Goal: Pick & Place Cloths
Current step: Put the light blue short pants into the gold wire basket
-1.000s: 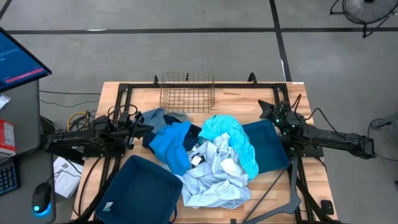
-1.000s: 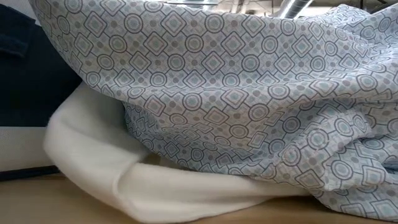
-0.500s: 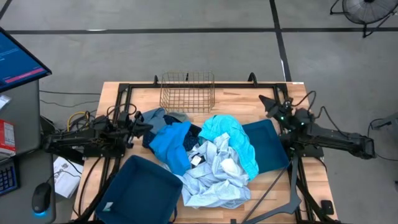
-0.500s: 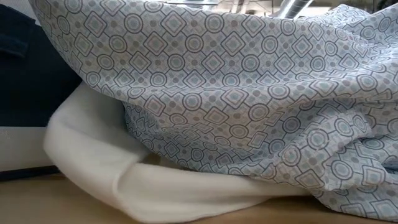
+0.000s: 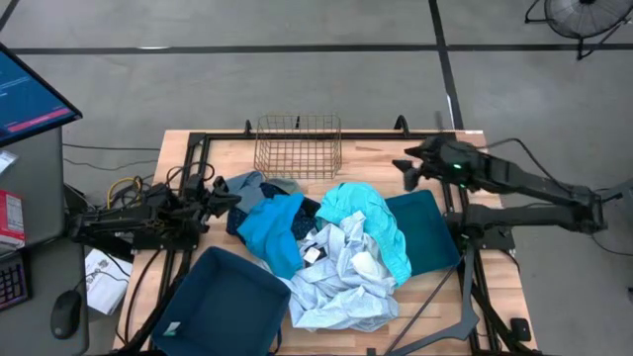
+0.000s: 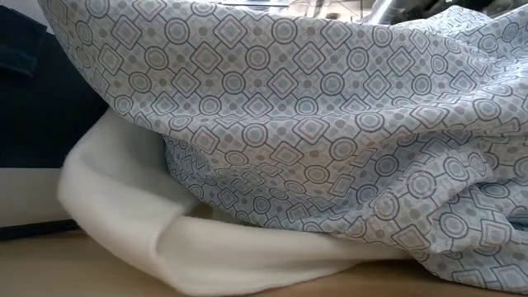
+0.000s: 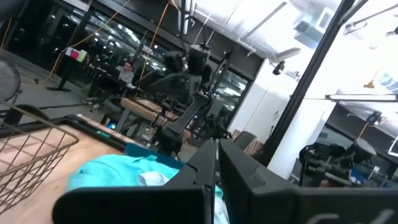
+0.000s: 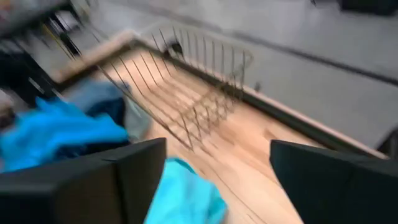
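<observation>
The turquoise cloth's far end [image 5: 348, 191] lies clear of other cloths, so my open right gripper should go on heading to that end [image 5: 362, 196] until its fingers surround the turquoise cloth.
The cloths lie in a heap at mid-table: a turquoise one [image 5: 361, 213], a bright blue one [image 5: 272, 227], a pale patterned one [image 5: 341, 282] and a grey-blue one [image 5: 252, 186]. The low view is filled by the patterned cloth [image 6: 313, 124] lying over a white one [image 6: 165, 231]. My right gripper [image 5: 408, 173] hovers open above the table's far right part, near the turquoise cloth [image 8: 186, 193], with nothing between its fingers. My left gripper [image 5: 229, 199] is shut, raised at the heap's left edge.
A gold wire basket [image 5: 299, 146] stands at the far edge. One dark teal bin [image 5: 226, 302] sits at the near left. Another teal bin [image 5: 425, 229] sits at the right, with the turquoise cloth partly over it. A black frame runs around the tabletop.
My right gripper has risen and swung from the right bin's far corner a little toward the table's left, ending by that bin's far edge. Its fingers have opened. The cloths have not moved.
</observation>
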`<state>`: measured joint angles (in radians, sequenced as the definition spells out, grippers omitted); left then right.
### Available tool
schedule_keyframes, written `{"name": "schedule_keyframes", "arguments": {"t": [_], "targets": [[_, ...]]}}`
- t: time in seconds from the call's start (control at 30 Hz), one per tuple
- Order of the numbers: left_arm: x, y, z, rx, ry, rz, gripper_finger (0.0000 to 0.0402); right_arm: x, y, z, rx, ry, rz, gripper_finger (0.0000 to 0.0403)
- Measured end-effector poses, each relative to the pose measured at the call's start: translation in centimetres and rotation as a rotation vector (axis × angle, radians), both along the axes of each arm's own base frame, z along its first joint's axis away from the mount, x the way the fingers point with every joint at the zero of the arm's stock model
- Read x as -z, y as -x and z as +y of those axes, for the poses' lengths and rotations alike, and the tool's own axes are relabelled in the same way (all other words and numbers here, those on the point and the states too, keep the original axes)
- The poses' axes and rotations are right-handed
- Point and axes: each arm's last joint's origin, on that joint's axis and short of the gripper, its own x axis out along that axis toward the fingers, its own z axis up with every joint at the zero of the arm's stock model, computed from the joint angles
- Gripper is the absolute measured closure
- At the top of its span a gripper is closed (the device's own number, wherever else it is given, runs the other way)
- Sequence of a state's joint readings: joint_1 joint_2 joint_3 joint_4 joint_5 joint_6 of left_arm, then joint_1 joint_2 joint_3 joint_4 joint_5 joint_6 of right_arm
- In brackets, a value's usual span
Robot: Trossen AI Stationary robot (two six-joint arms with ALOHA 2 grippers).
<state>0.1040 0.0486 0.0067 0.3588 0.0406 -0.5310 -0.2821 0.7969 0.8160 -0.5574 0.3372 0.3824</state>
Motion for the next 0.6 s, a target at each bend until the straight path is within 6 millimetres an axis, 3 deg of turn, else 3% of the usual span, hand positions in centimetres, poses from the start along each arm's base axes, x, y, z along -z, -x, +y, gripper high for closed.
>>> {"name": "schedule_keyframes", "arguments": {"t": [0.13, 0.37, 0.6], "targets": [[-0.1, 0.0, 0.0, 0.0, 0.0, -0.01, 0.0398, 0.9, -3.6, -1.1, -0.017, -0.06, 0.141, 0.0069], [-0.1, 0.0, 0.0, 0.016, 0.048, -0.015, 0.0398, 5.4, -9.7, -3.0, -0.197, -0.277, 0.343, 0.0048], [-0.1, 0.0, 0.0, 0.016, 0.047, -0.018, 0.0398, 9.8, -12.8, -3.9, -0.262, -0.332, 0.526, 0.0054]]}}
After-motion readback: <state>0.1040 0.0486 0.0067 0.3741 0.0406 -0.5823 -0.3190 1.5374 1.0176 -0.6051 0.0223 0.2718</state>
